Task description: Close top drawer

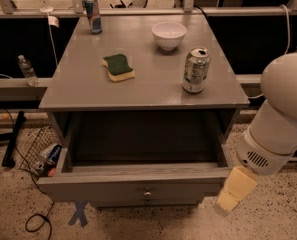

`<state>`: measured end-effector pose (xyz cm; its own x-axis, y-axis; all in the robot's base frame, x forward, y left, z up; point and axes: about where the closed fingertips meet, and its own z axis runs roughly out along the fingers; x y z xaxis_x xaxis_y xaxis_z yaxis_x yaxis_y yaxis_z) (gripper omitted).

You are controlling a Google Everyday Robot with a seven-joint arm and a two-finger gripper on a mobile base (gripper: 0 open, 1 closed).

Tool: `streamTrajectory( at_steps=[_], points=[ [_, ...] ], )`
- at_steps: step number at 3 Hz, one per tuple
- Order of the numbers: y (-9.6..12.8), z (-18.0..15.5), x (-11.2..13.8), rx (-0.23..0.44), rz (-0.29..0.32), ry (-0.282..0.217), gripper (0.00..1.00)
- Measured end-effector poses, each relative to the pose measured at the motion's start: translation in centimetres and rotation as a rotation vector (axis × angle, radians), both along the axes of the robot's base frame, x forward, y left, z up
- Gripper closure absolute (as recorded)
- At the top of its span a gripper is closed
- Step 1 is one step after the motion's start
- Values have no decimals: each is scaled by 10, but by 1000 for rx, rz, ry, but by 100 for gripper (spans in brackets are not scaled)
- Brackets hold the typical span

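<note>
My gripper will make the top drawer (138, 191) slide in squarely when I push the drawer's front corner, because the drawer's sides (64, 152) go straight back under the cabinet top.
The top drawer (113, 190) of the grey wood-grain cabinet stands pulled far out toward me. Its deep box is dark and looks empty. Its flat front panel carries a small round metal knob (147, 194) at the centre. My gripper (228, 203), a pale yellowish piece on the end of the white arm (278, 129), hangs just off the right front corner of the drawer, at the height of the front panel. It holds nothing that I can see.
On the cabinet top (78, 91) stand a white bowl (169, 35), a soda can (195, 70), a green-and-yellow sponge (118, 67) and a blue can (92, 15). A wire basket (40, 149), cables and a blue tape cross (79, 214) lie on the floor at left.
</note>
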<state>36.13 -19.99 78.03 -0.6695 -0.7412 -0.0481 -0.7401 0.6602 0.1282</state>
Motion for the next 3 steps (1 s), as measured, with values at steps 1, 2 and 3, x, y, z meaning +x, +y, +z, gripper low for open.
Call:
streamTrajectory(
  at_steps=[1,2,3],
  points=[
    [6,-24,-9,-40,-38,58,0],
    [19,-54,-20,-110,-46,141,0],
    [25,-69,-26,-128,-50,184,0]
  ],
)
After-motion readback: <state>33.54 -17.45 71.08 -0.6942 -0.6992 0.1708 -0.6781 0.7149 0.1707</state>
